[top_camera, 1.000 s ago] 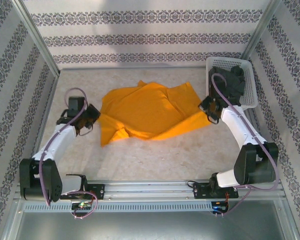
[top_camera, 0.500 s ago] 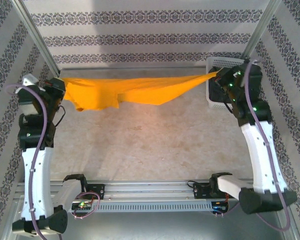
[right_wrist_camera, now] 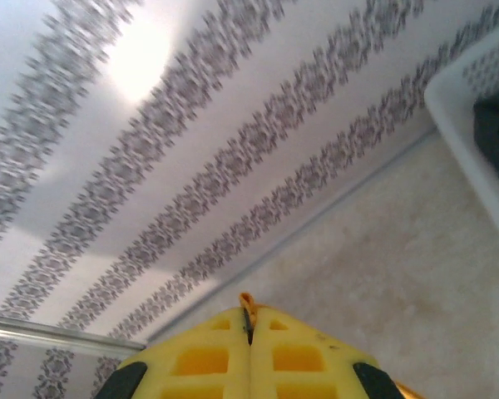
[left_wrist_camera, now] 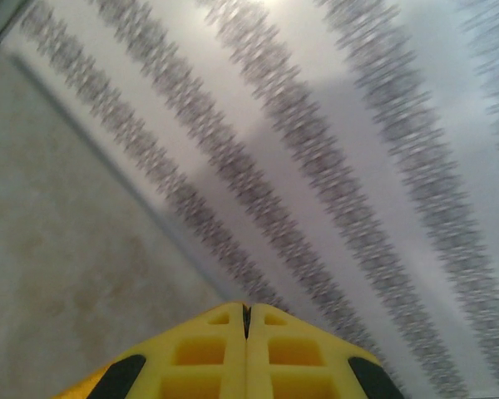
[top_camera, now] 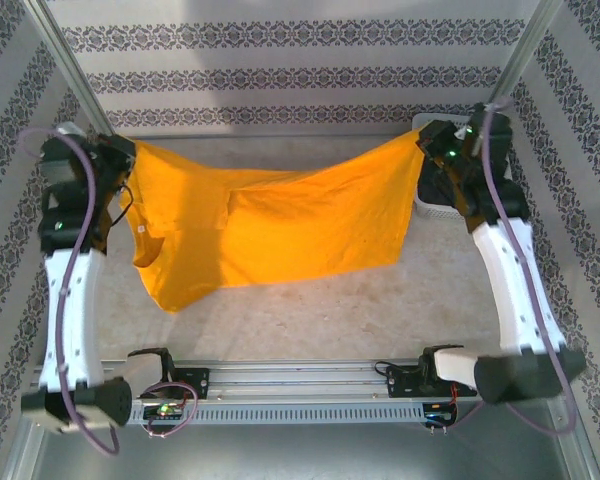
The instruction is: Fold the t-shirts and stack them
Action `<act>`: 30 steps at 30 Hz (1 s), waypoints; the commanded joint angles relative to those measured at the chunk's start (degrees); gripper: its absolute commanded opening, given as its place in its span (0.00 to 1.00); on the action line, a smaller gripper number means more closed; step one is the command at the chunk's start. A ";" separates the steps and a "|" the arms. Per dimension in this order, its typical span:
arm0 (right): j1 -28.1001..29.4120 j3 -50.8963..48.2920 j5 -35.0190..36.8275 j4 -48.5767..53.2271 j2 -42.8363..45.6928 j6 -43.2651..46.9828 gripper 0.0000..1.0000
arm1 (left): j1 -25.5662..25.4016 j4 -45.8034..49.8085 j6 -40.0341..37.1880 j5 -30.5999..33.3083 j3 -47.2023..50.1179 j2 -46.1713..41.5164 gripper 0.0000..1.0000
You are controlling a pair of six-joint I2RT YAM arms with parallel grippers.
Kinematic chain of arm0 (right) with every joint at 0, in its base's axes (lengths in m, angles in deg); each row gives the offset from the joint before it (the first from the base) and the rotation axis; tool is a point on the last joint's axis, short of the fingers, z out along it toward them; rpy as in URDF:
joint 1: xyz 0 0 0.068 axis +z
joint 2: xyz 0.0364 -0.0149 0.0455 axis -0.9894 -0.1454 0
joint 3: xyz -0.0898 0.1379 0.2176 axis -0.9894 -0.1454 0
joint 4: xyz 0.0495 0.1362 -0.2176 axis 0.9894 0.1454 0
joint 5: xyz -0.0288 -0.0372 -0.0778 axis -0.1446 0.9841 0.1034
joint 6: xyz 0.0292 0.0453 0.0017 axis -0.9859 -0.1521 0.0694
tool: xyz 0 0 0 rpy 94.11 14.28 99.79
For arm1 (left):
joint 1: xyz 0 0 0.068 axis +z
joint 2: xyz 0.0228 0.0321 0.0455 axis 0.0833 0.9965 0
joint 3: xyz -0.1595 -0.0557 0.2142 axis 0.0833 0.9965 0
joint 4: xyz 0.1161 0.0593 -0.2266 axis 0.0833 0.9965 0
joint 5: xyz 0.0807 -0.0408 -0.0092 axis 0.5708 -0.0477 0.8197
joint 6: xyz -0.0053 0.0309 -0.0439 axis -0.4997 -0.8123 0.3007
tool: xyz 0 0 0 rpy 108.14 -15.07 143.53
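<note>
The robot's left gripper has the orange-yellow t-shirt hanging with folds (top_camera: pixel 152 246) below it, so the robot should pull back, put the t-shirt down and straighten out its sagging near corner (top_camera: pixel 174 296).
The orange-yellow t-shirt (top_camera: pixel 270 225) hangs spread in the air above the table, stretched between my two raised arms, with its lower edge sagging toward the near left. My left gripper (top_camera: pixel 123 153) is shut on its left top corner, and in the left wrist view the yellow fingers (left_wrist_camera: pixel 246 309) are pressed together. My right gripper (top_camera: pixel 423 140) is shut on the right top corner. A nub of orange cloth (right_wrist_camera: pixel 246 298) pokes out between its fingertips (right_wrist_camera: pixel 249 314). The charcoal-grey t-shirt (right_wrist_camera: pixel 497 133) lies in the basket.
The white lattice basket (top_camera: pixel 432 206) stands at the back right, largely behind my right arm; its rim (right_wrist_camera: pixel 461 91) is in the right wrist view. Patterned walls close in the back and both sides. Bare table (top_camera: pixel 310 320) lies under the hanging shirt.
Both arms lifted the orange t-shirt off the table and pulled it taut at the back. Since then it has spread into a wide hanging sheet.
</note>
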 commanded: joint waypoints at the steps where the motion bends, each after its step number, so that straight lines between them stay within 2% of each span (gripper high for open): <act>1: 0.27 -0.66 -5.83 -8.13 -7.40 -3.41 0.00 | 0.99 -4.38 -2.91 -3.15 2.66 5.16 0.00; 4: 1.10 3.66 -7.73 -11.18 -16.72 -3.89 0.00 | 1.53 -7.80 -4.57 -4.61 2.54 11.82 0.00; 9: 2.01 18.77 -8.90 -10.88 -30.92 -3.01 0.00 | 2.61 -14.65 -2.56 -7.80 -1.90 23.38 0.00; 15: 0.48 42.60 -9.23 -6.24 -40.06 -3.97 0.00 | 5.89 -11.12 -2.33 -8.01 -23.91 31.58 0.00; 19: -1.42 51.01 -9.50 -4.08 -39.96 -5.38 0.00 | 7.45 -6.47 -3.19 -7.49 -37.19 32.23 0.00; 22: -2.51 47.81 -8.46 -3.31 -35.16 -5.14 0.00 | 8.04 -3.02 -3.81 -6.39 -40.38 29.37 0.00; 24: -2.91 39.93 -7.18 -3.48 -29.03 -4.49 0.00 | 7.99 -0.38 -4.32 -4.80 -37.65 25.14 0.00; 27: -2.83 21.32 -4.72 -4.32 -18.34 -2.80 0.00 | 7.69 0.65 -3.29 -1.85 -24.90 16.07 0.00; 30: -2.08 0.41 -2.33 -5.26 -7.89 -2.86 0.00 | 6.99 0.08 -1.03 1.57 -5.58 6.28 0.02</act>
